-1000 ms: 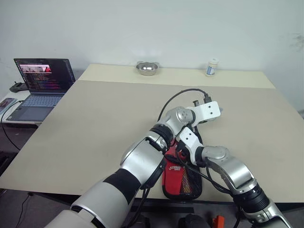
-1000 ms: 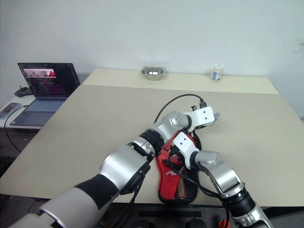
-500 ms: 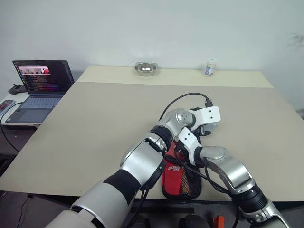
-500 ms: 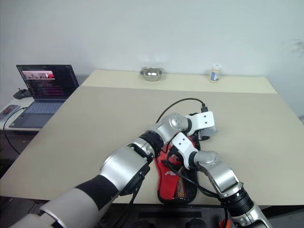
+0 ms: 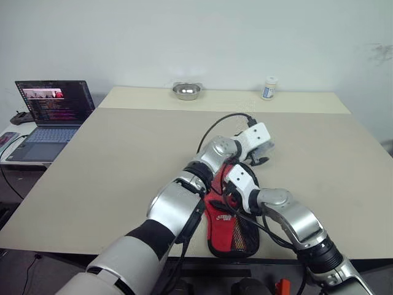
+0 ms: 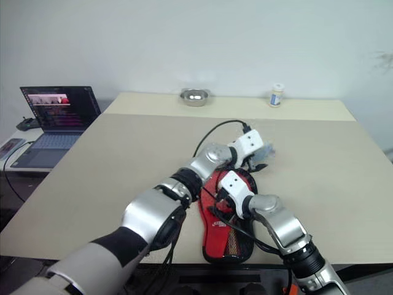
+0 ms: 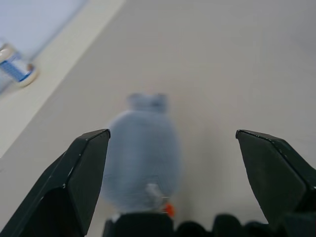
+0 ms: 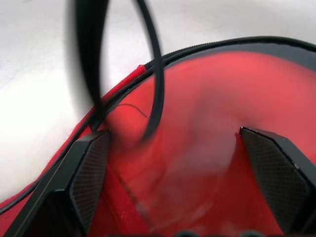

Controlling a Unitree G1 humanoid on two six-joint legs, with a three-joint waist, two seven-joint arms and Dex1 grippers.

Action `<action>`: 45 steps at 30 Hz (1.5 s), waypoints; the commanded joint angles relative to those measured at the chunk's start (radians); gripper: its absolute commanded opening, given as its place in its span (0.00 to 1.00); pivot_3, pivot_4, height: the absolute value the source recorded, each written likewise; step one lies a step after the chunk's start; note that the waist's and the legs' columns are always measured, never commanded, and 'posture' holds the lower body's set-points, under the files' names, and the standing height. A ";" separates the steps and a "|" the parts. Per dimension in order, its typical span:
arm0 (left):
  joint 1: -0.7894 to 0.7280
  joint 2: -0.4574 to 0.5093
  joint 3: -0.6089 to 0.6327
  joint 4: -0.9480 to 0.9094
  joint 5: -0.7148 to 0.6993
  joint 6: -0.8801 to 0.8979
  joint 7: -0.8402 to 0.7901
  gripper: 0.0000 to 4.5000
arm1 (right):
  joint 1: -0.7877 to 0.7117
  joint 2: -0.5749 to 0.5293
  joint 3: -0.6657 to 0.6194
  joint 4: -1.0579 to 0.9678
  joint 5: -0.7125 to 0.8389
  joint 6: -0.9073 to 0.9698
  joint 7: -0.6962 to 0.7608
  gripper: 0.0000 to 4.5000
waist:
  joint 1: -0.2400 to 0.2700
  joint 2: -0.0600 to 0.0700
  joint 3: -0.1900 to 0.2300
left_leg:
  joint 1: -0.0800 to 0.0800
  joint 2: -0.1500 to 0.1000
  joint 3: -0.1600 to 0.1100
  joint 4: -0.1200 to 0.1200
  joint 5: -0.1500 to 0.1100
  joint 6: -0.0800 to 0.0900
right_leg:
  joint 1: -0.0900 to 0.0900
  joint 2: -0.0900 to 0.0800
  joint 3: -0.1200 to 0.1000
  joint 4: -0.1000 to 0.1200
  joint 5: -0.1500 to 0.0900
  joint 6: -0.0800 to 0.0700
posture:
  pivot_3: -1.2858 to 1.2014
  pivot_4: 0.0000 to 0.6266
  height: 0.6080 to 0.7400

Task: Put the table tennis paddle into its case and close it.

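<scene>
My left gripper should hold down the case [image 6: 212,185] and my right gripper should pull the plush, because my left arm is reaching across the case to the blue plush [image 6: 266,152].
The case [image 5: 232,227] lies flat near the table's front edge, its red face with a white logo and black mesh turned up. My right gripper [image 8: 175,136] hovers open just over the case's far, rounded part, with red surface and black piping [image 8: 212,47] between its fingers. Whether that red is the paddle or the case's own face I cannot tell; the paddle is otherwise hidden. My left gripper [image 7: 173,138] stands open beyond the case's far end and holds nothing, with a light-blue object under it.
A black cable [image 5: 215,126] loops from the left wrist above the case. At the table's far edge sit a metal bowl [image 5: 186,90] and a small white bottle [image 5: 267,88]. A laptop [image 5: 49,110] stands on a side desk at the left.
The left gripper has gone from nearly shut to wide open, rolled, and drawn slightly left and up from the case's far end. The right gripper has kept still and open.
</scene>
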 commanded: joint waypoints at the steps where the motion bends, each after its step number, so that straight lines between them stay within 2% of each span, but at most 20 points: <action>1: 0.009 0.116 0.051 -0.074 -0.061 -0.053 -0.068 0.99 | 0.013 -0.025 -0.063 -0.146 0.052 0.146 -0.009 1.00 | -0.002 0.000 0.001 | -0.002 0.000 0.000 0.000 0.000 0.000 | -0.002 0.000 0.000 0.000 0.000 0.000 | 0.52 0.24 1.00; 2: 0.029 0.148 0.060 -0.089 -0.077 -0.058 -0.103 0.99 | 0.008 -0.027 -0.093 -0.202 0.075 0.182 -0.011 1.00 | -0.002 0.000 0.001 | -0.004 0.000 0.001 0.000 0.000 0.000 | -0.005 0.000 0.001 0.001 0.003 -0.005 | 0.52 0.24 1.00; 5: 0.093 0.203 0.090 -0.157 -0.151 -0.047 -0.262 0.99 | -0.003 -0.029 -0.184 -0.338 0.150 0.289 -0.006 1.00 | 0.003 0.001 0.002 | -0.006 0.000 0.000 -0.001 0.000 0.000 | -0.006 0.000 -0.001 0.001 0.003 -0.005 | 0.52 0.24 1.00; 7: 0.164 0.216 0.082 -0.263 -0.207 -0.022 -0.426 0.99 | -0.005 -0.038 -0.256 -0.404 0.202 0.348 0.004 1.00 | 0.010 0.001 0.002 | -0.009 0.000 -0.001 -0.001 0.000 0.000 | -0.007 0.000 -0.002 -0.001 0.003 -0.005 | 0.52 0.24 1.00; 9: 0.241 0.228 0.051 -0.381 -0.233 0.014 -0.520 0.99 | -0.008 -0.063 -0.320 -0.441 0.240 0.387 0.011 1.00 | 0.014 0.001 0.003 | -0.012 -0.001 -0.003 0.000 0.000 0.000 | -0.007 -0.001 -0.004 -0.003 0.003 -0.005 | 0.52 0.24 1.00; 14: 0.399 0.235 -0.010 -0.621 -0.259 0.151 -0.598 0.99 | -0.021 -0.174 -0.478 -0.444 0.315 0.426 0.044 1.00 | 0.014 0.001 0.004 | -0.014 -0.003 -0.005 0.002 0.000 0.000 | -0.007 -0.003 -0.003 -0.004 0.004 -0.005 | 0.52 0.24 1.00; 18: 0.479 0.245 -0.066 -0.720 -0.235 0.196 -0.587 0.99 | -0.035 -0.271 -0.535 -0.364 0.316 0.371 0.047 1.00 | 0.010 0.001 0.004 | -0.013 -0.002 -0.007 0.002 0.000 0.000 | -0.007 -0.001 -0.004 -0.002 0.003 -0.005 | 0.52 0.24 1.00; 23: 0.526 0.243 -0.108 -0.688 -0.201 0.180 -0.521 0.99 | -0.126 -0.277 -0.505 -0.161 0.247 0.214 -0.018 1.00 | 0.003 0.002 0.004 | -0.010 -0.001 -0.006 0.002 0.000 0.001 | -0.007 0.001 -0.001 0.000 0.003 -0.005 | 0.52 0.24 1.00; 27: 0.511 0.226 -0.122 -0.571 -0.162 0.133 -0.408 0.99 | -0.224 -0.217 -0.465 0.050 0.196 0.081 -0.071 1.00 | 0.005 0.002 0.004 | -0.009 -0.001 -0.005 0.001 0.000 0.001 | -0.006 0.002 0.000 0.000 0.003 -0.005 | 0.52 0.24 1.00; 34: 0.521 0.214 -0.151 -0.545 -0.158 0.090 -0.398 0.99 | -0.471 -0.075 -0.449 0.652 0.113 -0.252 -0.126 1.00 | 0.004 0.002 0.004 | -0.006 -0.001 -0.001 0.001 0.000 0.001 | -0.005 0.001 0.001 0.001 0.003 -0.005 | 0.52 0.24 1.00; 37: 0.527 0.212 -0.157 -0.554 -0.159 0.091 -0.397 0.99 | -0.550 -0.053 -0.448 0.887 0.079 -0.384 -0.140 1.00 | 0.007 0.002 0.004 | -0.006 -0.001 0.000 0.000 0.000 0.001 | -0.005 0.001 0.001 0.001 0.003 -0.006 | 0.52 0.24 1.00; 40: 0.539 0.212 -0.163 -0.571 -0.158 0.096 -0.397 0.99 | -0.602 -0.041 -0.432 1.070 0.048 -0.462 -0.133 1.00 | 0.007 0.002 0.004 | -0.006 -0.001 0.002 0.000 0.000 0.001 | -0.005 0.000 0.002 0.000 0.003 -0.006 | 0.52 0.24 1.00; 45: 0.552 0.216 -0.167 -0.586 -0.162 0.099 -0.403 0.99 | -0.639 -0.013 -0.438 1.225 0.035 -0.513 -0.111 1.00 | 0.004 0.002 0.004 | -0.004 -0.001 0.005 0.000 0.000 0.001 | -0.005 -0.001 0.004 0.001 0.004 -0.005 | 0.52 0.24 1.00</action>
